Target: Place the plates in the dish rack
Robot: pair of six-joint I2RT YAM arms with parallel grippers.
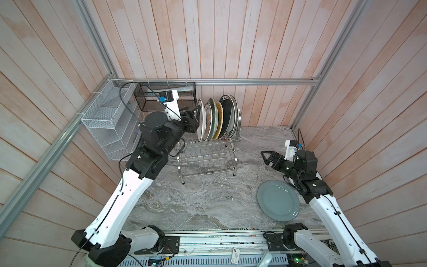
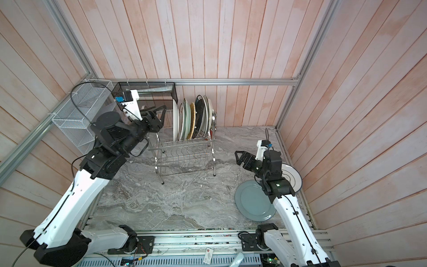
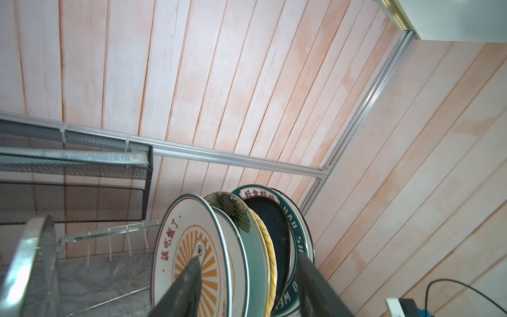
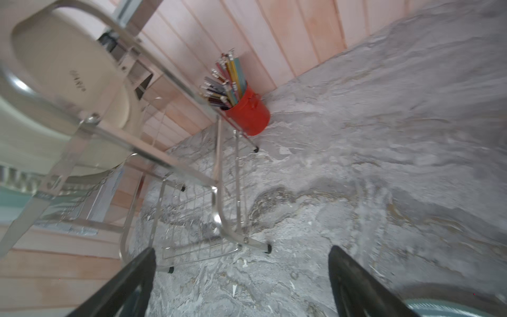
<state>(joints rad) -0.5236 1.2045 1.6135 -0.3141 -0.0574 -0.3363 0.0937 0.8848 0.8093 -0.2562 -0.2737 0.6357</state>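
The white ringed plate's near rim (image 2: 296, 191) is clear of the grey-blue plate. My right gripper should keep going toward that rim (image 2: 294, 191) until its fingers are on both sides of it.
Several plates (image 1: 217, 120) stand on edge in the upper tier of the steel dish rack (image 1: 208, 159). The leftmost is white with an orange sunburst (image 3: 189, 241). My left gripper (image 1: 196, 114) hovers open just left of that plate's rim, and a top view shows a small gap between the left gripper (image 2: 163, 114) and the plate. Its fingertips (image 3: 196, 263) hold nothing. A grey-blue plate (image 1: 278, 200) lies flat on the table at the right. A white ringed plate (image 2: 293, 178) lies partly under the right arm. My right gripper (image 1: 265, 157) is open and empty above the table, right of the rack.
A white mesh organiser (image 1: 108, 124) and a black mesh basket (image 1: 147, 99) hang in the back left corner near the left arm. A red cup (image 4: 249, 115) of utensils stands on the table behind the rack. Wooden walls close in on three sides. The rack's lower tier (image 2: 184, 159) holds no plates.
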